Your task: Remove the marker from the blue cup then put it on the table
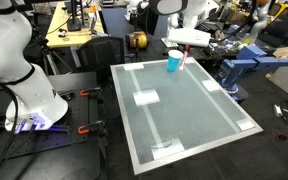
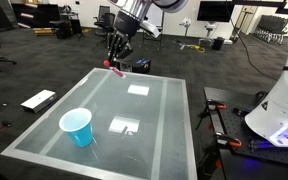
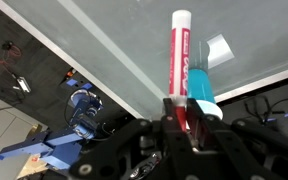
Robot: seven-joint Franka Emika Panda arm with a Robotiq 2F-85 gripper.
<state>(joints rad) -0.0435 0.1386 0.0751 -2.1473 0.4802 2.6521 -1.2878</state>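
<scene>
Next, my gripper swings back over the open middle of the table (image 1: 176,98) before it lowers the marker, because it is holding the marker out (image 1: 184,56) by the table's edge.
My gripper (image 3: 181,108) is shut on the upper end of the red-pink marker (image 3: 180,55), which sticks out straight past the fingertips. In both exterior views the gripper (image 2: 115,60) hangs in the air over the table (image 2: 154,120) with the marker (image 2: 114,68) clear of the surface. The blue cup (image 2: 77,127) stands upright and empty near a table corner, well apart from the gripper. In an exterior view the marker (image 1: 182,59) shows just beside the cup (image 1: 173,63) under the gripper (image 1: 183,50). The wrist view shows the cup (image 3: 202,90) behind the marker.
White tape patches (image 2: 125,126) mark the glossy table top. A flat white board (image 2: 38,100) lies on the floor beside the table. The robot's white base (image 2: 280,110) stands at one side. Desks, chairs and blue equipment (image 1: 246,62) crowd the room behind.
</scene>
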